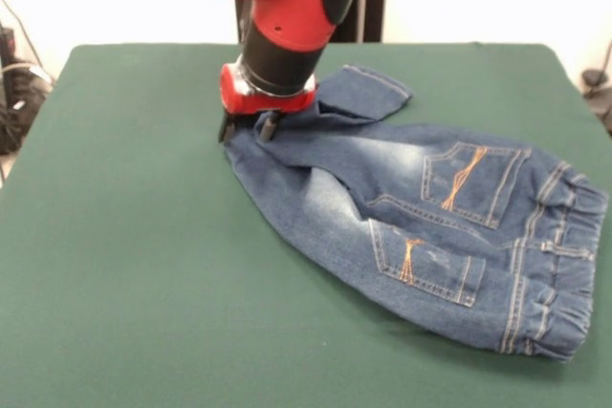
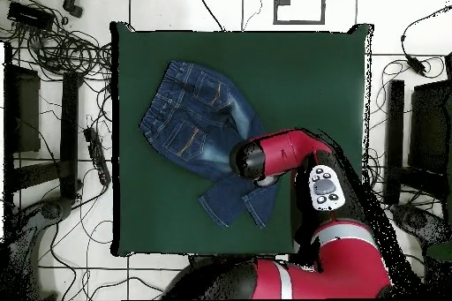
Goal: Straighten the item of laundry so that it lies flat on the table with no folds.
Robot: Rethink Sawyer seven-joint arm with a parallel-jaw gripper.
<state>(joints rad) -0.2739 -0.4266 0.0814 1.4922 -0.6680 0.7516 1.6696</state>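
The leg point(image 1: 263, 169) beneath my gripper is folded over partway down, so it will come out much longer and drag the waistband along a little when I pull.
The small blue denim jeans point(image 1: 421, 207) lie back side up on the dark green table point(image 1: 124, 236). The gathered waistband is at the near right and the two orange-stitched pockets face up. One leg's cuff point(image 1: 378, 88) bends toward the far side, and creases run across the legs. My gripper point(image 1: 247, 127) is down on the other leg's left end. Its dark fingers point(image 1: 271, 124) stand apart on the denim edge and look open. In the overhead view the jeans point(image 2: 190, 125) lie left of centre, and my arm point(image 2: 282, 152) hides the gripper.
The jeans sit toward the table's right half in the front view, with bare felt point(image 1: 115, 312) to the left and in front. Cables point(image 2: 53, 41) and dark stands point(image 2: 393, 130) crowd the floor around the table.
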